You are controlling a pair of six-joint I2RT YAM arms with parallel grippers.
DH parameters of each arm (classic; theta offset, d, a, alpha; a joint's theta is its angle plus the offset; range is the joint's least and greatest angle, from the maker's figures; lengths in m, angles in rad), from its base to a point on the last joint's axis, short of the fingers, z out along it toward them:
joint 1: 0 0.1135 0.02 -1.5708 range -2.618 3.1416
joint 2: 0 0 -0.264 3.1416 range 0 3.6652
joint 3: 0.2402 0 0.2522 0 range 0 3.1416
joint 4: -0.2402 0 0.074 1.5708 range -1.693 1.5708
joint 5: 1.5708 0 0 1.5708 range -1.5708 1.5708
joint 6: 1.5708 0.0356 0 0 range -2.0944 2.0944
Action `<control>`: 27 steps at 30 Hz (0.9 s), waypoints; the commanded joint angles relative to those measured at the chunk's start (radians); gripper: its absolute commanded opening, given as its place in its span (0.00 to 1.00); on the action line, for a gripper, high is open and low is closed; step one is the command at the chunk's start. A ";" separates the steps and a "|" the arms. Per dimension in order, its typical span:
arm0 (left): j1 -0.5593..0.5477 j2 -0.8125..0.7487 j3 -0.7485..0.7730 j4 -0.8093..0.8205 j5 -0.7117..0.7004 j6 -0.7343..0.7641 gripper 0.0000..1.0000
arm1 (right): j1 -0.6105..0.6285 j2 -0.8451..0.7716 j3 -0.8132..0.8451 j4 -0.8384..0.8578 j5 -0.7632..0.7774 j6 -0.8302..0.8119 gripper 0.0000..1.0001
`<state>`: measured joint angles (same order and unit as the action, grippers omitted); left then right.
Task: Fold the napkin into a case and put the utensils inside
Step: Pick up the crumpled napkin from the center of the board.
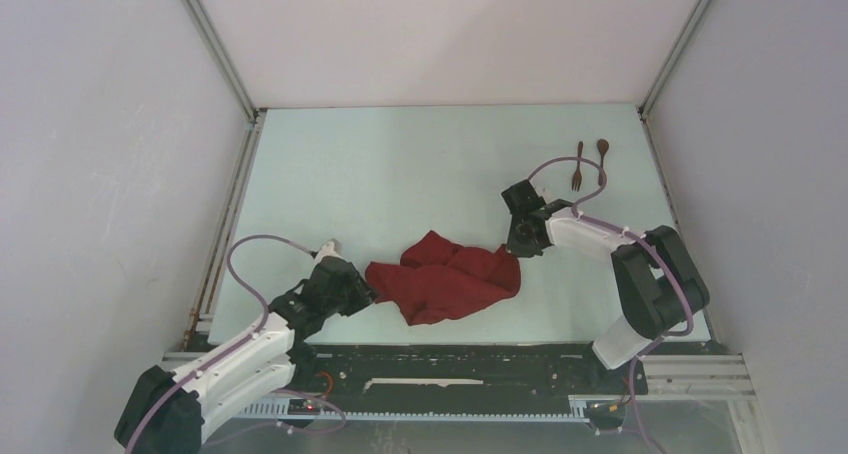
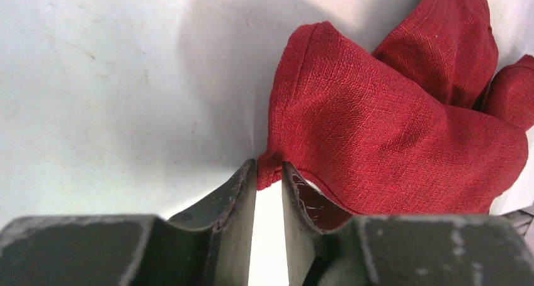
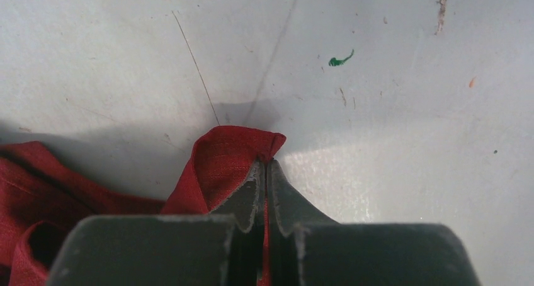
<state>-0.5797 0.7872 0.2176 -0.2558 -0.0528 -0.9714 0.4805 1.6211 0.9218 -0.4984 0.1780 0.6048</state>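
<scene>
Just the tip of the napkin's corner (image 2: 267, 177) is held loosely between my left gripper's fingers. My left gripper should open and then close all the way on that corner (image 2: 272, 160) before it lifts.
The dark red napkin (image 1: 450, 276) lies crumpled on the table between my two arms. My left gripper (image 1: 372, 296) is at its left corner. In the left wrist view that corner of the napkin (image 2: 390, 122) sits loose between the tips of the left gripper (image 2: 269, 169), whose jaws stand a narrow gap apart. My right gripper (image 1: 515, 252) is shut on the napkin's right corner. The right wrist view shows a fold of the napkin (image 3: 220, 157) clamped in the right gripper (image 3: 266, 165). The wooden fork (image 1: 577, 170) and spoon (image 1: 603, 158) lie side by side at the far right, untouched.
Metal frame rails (image 1: 240, 184) run along the left and right edges of the pale table (image 1: 400, 164). White walls enclose the space. The right arm's cable (image 1: 560, 164) loops close to the utensils.
</scene>
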 commanded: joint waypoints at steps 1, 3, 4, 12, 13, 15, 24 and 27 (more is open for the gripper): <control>-0.007 -0.055 0.014 -0.033 -0.106 0.019 0.29 | -0.009 -0.075 -0.025 0.032 -0.003 0.034 0.00; -0.007 -0.051 0.050 -0.099 -0.126 0.008 0.42 | -0.009 -0.094 -0.026 0.027 -0.009 0.035 0.00; -0.007 -0.044 0.071 -0.141 -0.135 0.001 0.49 | -0.008 -0.103 -0.026 0.024 -0.007 0.033 0.00; -0.032 0.202 0.313 -0.448 -0.107 -0.112 0.56 | -0.012 -0.152 -0.026 0.018 -0.025 0.041 0.00; -0.048 0.223 0.337 -0.471 -0.106 -0.135 0.56 | -0.012 -0.155 -0.028 0.022 -0.023 0.042 0.00; -0.072 0.255 0.376 -0.487 -0.111 -0.164 0.59 | -0.012 -0.162 -0.036 0.038 -0.023 0.041 0.00; -0.093 0.459 0.477 -0.526 -0.087 -0.276 0.62 | -0.039 -0.205 -0.102 0.091 -0.055 0.008 0.00; -0.095 0.543 0.495 -0.546 -0.079 -0.302 0.51 | -0.062 -0.216 -0.123 0.115 -0.089 0.002 0.00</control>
<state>-0.6655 1.2613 0.6735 -0.7494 -0.1417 -1.2053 0.4469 1.4487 0.8165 -0.4423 0.1207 0.6220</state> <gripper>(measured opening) 0.563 0.008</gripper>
